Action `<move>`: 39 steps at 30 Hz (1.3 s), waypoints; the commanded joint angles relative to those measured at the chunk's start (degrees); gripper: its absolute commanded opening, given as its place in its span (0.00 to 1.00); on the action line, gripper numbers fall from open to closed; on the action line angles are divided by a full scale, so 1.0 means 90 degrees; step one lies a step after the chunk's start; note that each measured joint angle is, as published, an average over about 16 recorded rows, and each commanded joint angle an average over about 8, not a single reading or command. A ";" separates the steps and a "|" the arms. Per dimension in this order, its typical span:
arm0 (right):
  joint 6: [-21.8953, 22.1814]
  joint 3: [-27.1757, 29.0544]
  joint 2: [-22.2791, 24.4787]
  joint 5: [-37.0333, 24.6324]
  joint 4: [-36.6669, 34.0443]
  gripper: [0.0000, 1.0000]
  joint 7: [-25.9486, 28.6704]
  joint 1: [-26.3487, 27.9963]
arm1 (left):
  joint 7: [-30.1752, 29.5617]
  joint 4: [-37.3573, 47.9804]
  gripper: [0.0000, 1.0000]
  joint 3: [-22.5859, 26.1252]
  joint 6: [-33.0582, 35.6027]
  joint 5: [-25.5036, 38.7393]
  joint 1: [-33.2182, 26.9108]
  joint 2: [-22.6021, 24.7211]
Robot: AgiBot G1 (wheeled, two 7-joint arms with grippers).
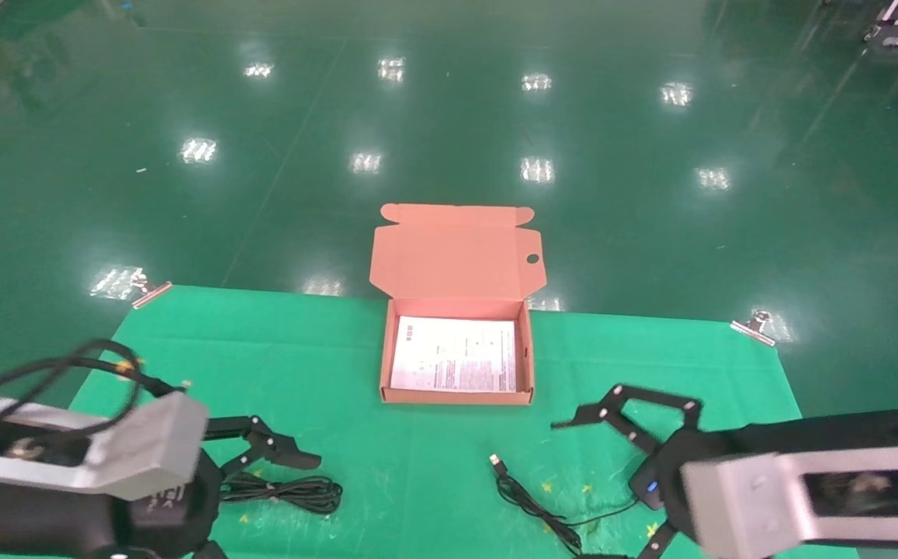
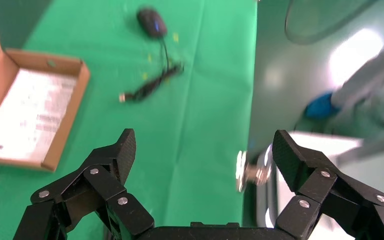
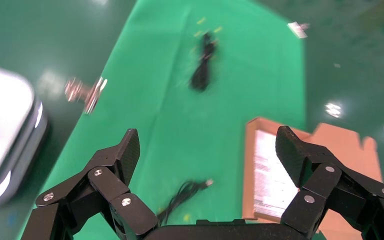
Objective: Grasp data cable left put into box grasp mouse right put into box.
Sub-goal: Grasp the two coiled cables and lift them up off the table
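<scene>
A thin loose piece of cord (image 1: 611, 513) joins the mouse (image 1: 646, 484) to the bundled cord, so the mouse should come along and hang below the bundled cord when I lift it.
The open orange-tan box (image 1: 456, 397) stands mid-table with a white printed sheet inside and its lid flap up. The looped black data cable (image 1: 293, 491) lies at the front left. My left gripper (image 1: 266, 497) hovers over it, open and empty. The dark mouse (image 1: 645, 483) with a blue light lies at the front right, partly hidden by my right arm. Its cord (image 1: 530, 505) runs left to a silver USB plug. My right gripper (image 1: 573, 489) is open and empty, high above the cord beside the mouse. The left wrist view shows the open gripper (image 2: 205, 150), the mouse (image 2: 151, 21) and the box (image 2: 67, 125). The right wrist view shows the open gripper (image 3: 207, 145), the data cable (image 3: 202, 70) and the box (image 3: 248, 170).
A green cloth (image 1: 417, 435) covers the table, held by metal clips at the far corners (image 1: 152, 293) (image 1: 755, 326). Shiny green floor lies beyond the far edge. Small yellow marks dot the cloth near both cables.
</scene>
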 commanded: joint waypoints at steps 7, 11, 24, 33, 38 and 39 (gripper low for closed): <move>0.0043 -0.0736 -0.0249 -0.1108 0.0014 1.00 -0.0852 0.0417 | -0.0093 0.0011 1.00 0.1119 -0.0018 0.1377 -0.0843 0.0398; 0.0171 -0.0999 -0.0376 -0.1528 0.0007 1.00 -0.1024 0.0424 | -0.0200 0.0117 1.00 0.1593 -0.0072 0.2022 -0.1072 0.0657; 0.1261 -0.1561 -0.0842 -0.3198 -0.0022 1.00 -0.0696 -0.0120 | -0.0630 0.0762 1.00 0.2303 -0.0732 0.3513 -0.0874 0.1323; 0.1788 -0.1723 -0.1182 -0.3883 -0.0105 1.00 0.0468 -0.0568 | -0.0531 0.1872 1.00 0.2217 -0.1390 0.3466 -0.0593 0.1652; 0.1845 -0.1753 -0.1418 -0.4009 -0.0326 1.00 0.1192 -0.0666 | -0.0246 0.2632 1.00 0.2172 -0.1725 0.3440 -0.0572 0.1932; 0.1847 -0.1760 -0.1471 -0.4033 -0.0393 1.00 0.1301 -0.0663 | -0.0182 0.2784 1.00 0.2173 -0.1778 0.3455 -0.0585 0.1992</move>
